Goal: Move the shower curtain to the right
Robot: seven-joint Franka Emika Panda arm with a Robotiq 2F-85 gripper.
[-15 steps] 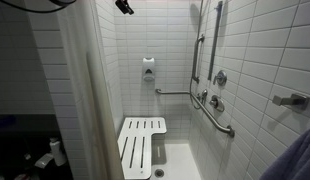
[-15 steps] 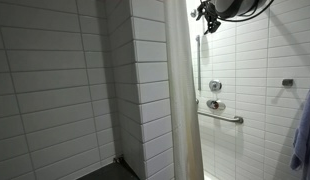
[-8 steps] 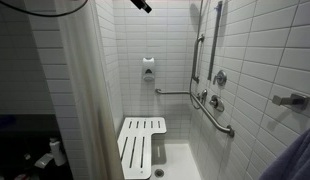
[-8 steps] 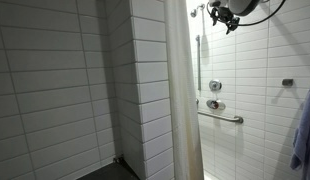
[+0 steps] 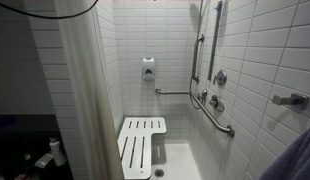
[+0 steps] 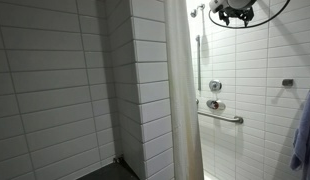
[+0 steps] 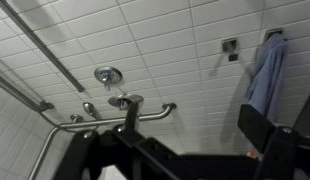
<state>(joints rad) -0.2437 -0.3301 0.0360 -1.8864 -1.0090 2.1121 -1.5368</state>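
The open fingers of the robot's gripper point at the tiled wall (image 7: 167, 68), away from the shower curtain, so the gripper should turn back toward the curtain's upper edge (image 6: 186, 38) before it moves the curtain.
The shower curtain (image 5: 85, 90) is a tall cream sheet with soft folds, hanging at the left of the stall. It also hangs straight down beside the tiled partition (image 6: 181, 90). My gripper (image 6: 233, 12) is high up near the ceiling, to the right of the curtain and clear of it. It is out of frame in the exterior view that shows the seat. In the wrist view the gripper (image 7: 195, 135) is open, its dark fingers (image 7: 263, 130) wide apart with only the tiled wall showing between them. No curtain appears in that view.
A white slatted seat (image 5: 141, 143) folds out from the back wall under a soap dispenser (image 5: 148, 68). Grab bars (image 5: 217, 115) and a shower valve (image 6: 214, 86) line the side wall. A blue towel (image 7: 263, 75) hangs on a hook. A tiled partition (image 6: 145, 90) stands beside the curtain.
The gripper has travelled to the right along the top of both exterior views, leaving one of them. It stays open, and the curtain has not moved.
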